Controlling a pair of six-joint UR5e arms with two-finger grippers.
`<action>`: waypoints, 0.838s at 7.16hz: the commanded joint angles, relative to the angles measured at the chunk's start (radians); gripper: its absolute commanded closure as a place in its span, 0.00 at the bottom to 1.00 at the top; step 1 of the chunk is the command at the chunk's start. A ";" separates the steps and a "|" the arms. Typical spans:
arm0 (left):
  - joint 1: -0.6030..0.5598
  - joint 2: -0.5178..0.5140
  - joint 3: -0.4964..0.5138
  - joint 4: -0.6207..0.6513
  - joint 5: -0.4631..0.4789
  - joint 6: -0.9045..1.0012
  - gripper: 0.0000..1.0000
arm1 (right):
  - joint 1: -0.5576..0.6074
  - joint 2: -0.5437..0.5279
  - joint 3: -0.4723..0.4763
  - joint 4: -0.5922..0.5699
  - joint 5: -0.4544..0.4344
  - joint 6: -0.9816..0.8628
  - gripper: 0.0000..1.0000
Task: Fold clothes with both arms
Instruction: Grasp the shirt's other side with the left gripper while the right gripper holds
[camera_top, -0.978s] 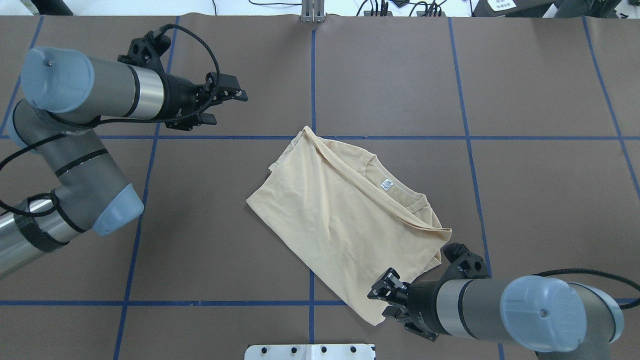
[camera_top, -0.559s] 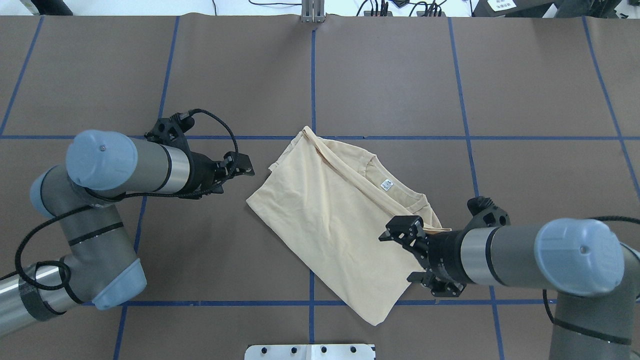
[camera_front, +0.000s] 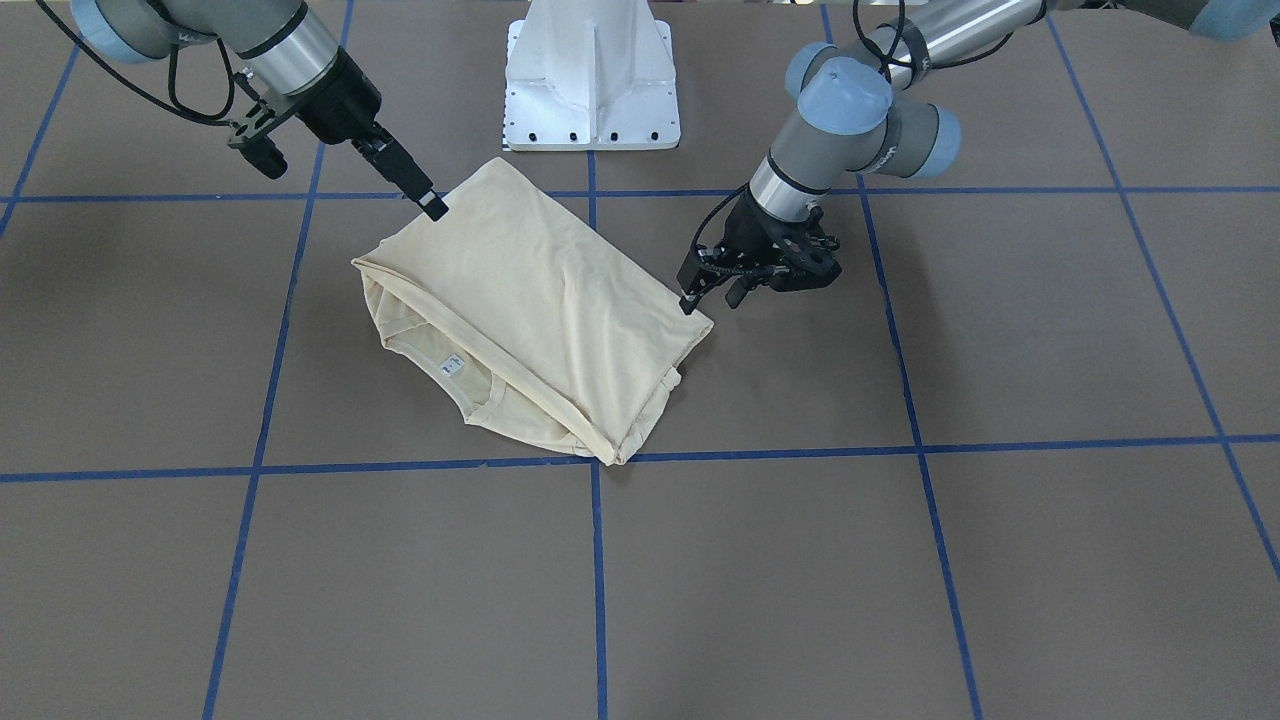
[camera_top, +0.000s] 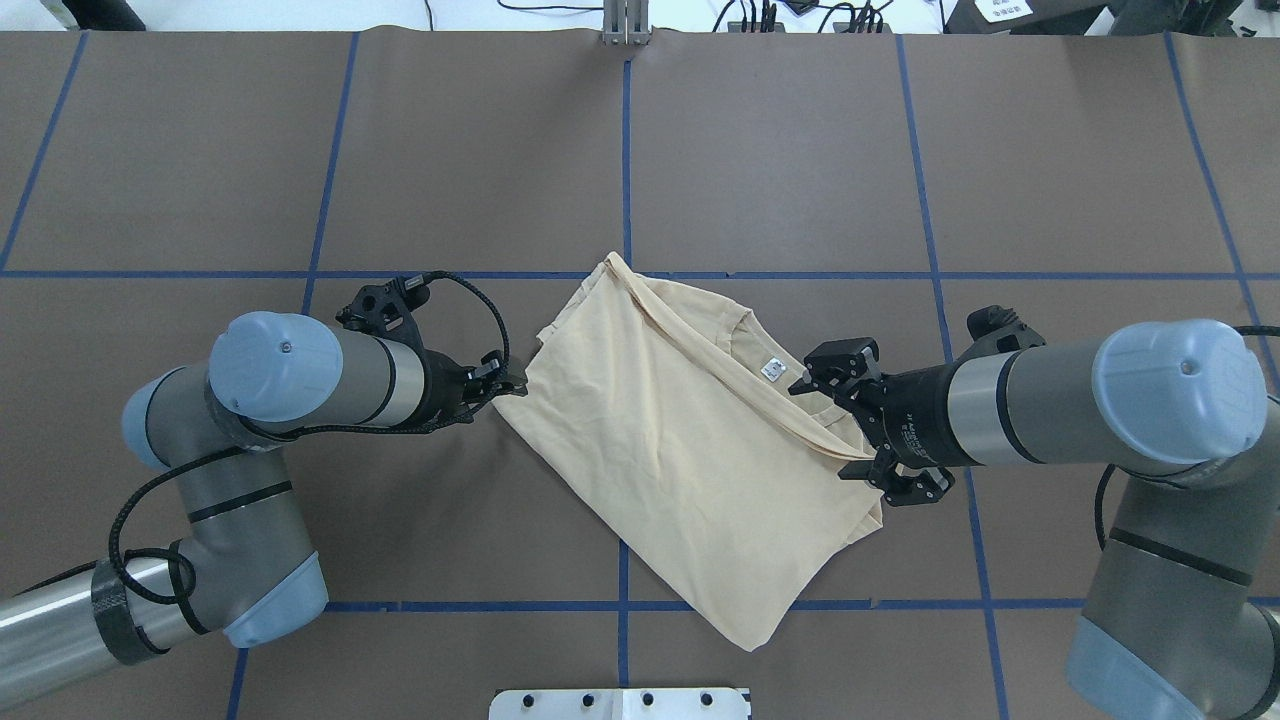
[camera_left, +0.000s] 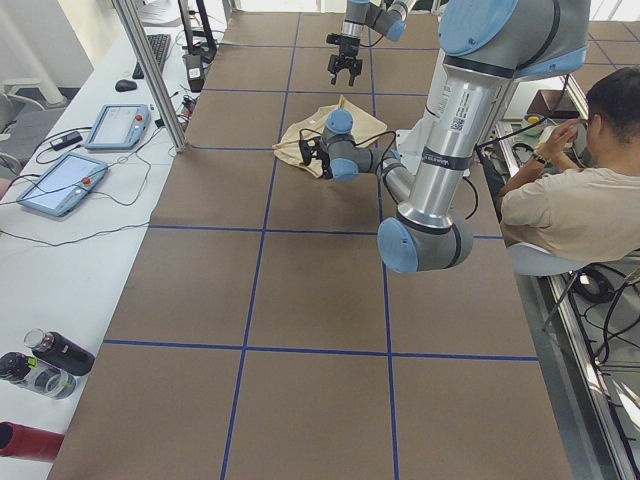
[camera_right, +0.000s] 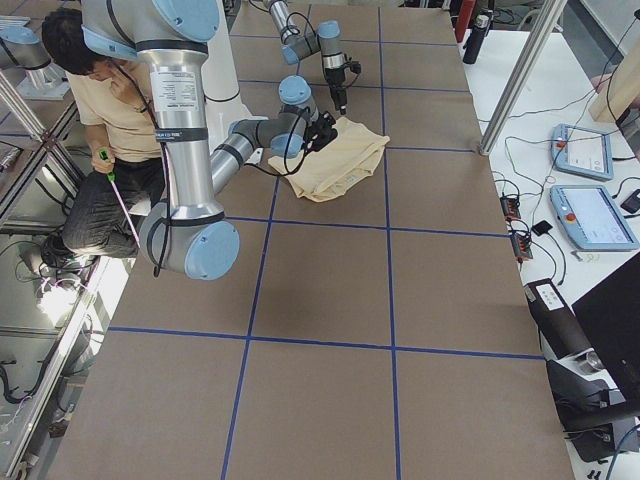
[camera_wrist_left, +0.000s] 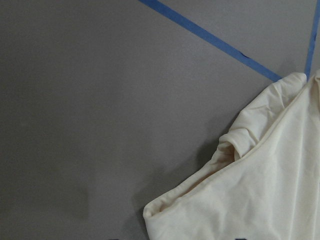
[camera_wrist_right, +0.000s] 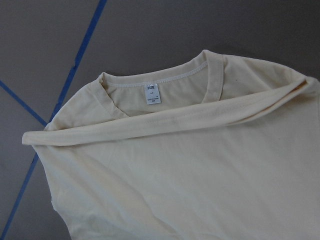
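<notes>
The shirt's folded edge (camera_front: 486, 352) is flat across the shirt up to the shirt's corner. The whole shirt (camera_front: 546, 300) will turn around and stay folded when I pull that corner.
The clothes are one cream-yellow shirt (camera_top: 680, 450) lying folded and slanted at mid-table, also in the front view (camera_front: 540, 300). Its round neck and white label (camera_top: 772, 369) show at the right, and fill the right wrist view (camera_wrist_right: 152, 94). My left gripper (camera_top: 505, 385) is low at the shirt's left corner (camera_wrist_left: 165, 210), and the front view (camera_front: 710, 298) shows its fingers apart. My right gripper (camera_top: 845, 425) hangs wide open over the neck end of the shirt, with one fingertip (camera_front: 435, 210) at the fabric edge. Neither holds cloth.
The brown table cover carries a grid of blue tape lines (camera_top: 625, 150). The white pedestal base (camera_front: 590, 90) stands at the robot's edge. A seated person (camera_left: 575, 200) is beside the table. Tablets (camera_right: 590, 210) and bottles (camera_left: 45, 365) lie on the side benches.
The left arm closed in on the shirt. The left gripper dropped from the far left to the left corner. The right gripper swung from the near hem corner to the neck end.
</notes>
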 joint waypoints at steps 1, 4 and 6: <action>0.001 -0.005 0.024 0.000 0.002 0.002 0.38 | 0.005 0.004 -0.023 0.002 -0.007 -0.004 0.00; 0.001 -0.040 0.061 0.000 0.002 -0.001 0.45 | 0.009 0.005 -0.038 0.002 -0.007 -0.030 0.00; 0.001 -0.039 0.067 -0.002 0.002 0.005 0.53 | 0.009 0.005 -0.037 0.002 -0.006 -0.030 0.00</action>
